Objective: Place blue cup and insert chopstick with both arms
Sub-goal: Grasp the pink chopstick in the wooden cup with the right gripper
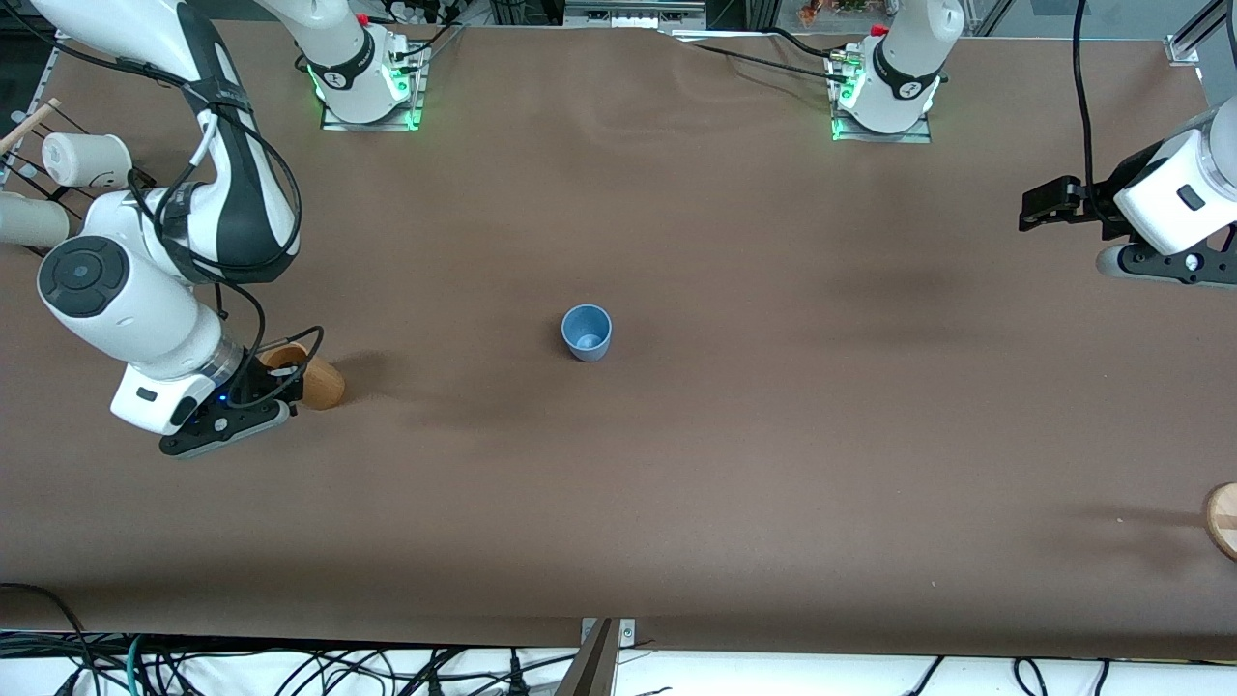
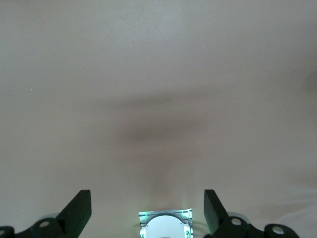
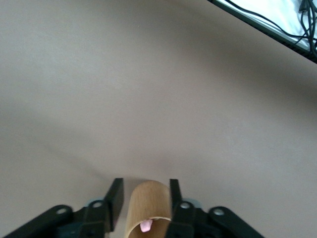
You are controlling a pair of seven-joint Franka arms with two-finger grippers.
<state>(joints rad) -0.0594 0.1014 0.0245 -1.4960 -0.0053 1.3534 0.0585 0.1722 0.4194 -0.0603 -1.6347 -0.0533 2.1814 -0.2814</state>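
Note:
The wooden cup itself (image 3: pixel 149 201) is between my right gripper's fingers, so I should back away and close them on the chopstick's pink tip (image 3: pixel 146 225) in the wooden cup's opening.
The blue cup (image 1: pixel 586 332) stands upright near the middle of the table, with no gripper by it. My right gripper (image 1: pixel 280 385) (image 3: pixel 145 198) is down at a tan wooden cup (image 1: pixel 319 382) (image 3: pixel 148 203) toward the right arm's end of the table. Its fingers stand open on either side of that cup, with a gap showing on one side. The wooden cup stands upright, mouth up. A pale-pink piece of something shows in that mouth. My left gripper (image 1: pixel 1042 206) (image 2: pixel 146 206) waits open and empty in the air over the left arm's end of the table.
White paper cups (image 1: pixel 85 159) sit on a rack on the table, near its edge at the right arm's end. A round wooden piece (image 1: pixel 1222 519) pokes in at the left arm's end, nearer the front camera. Both arm bases (image 1: pixel 367 87) (image 1: pixel 884 97) stand along the table's edge farthest from the front camera.

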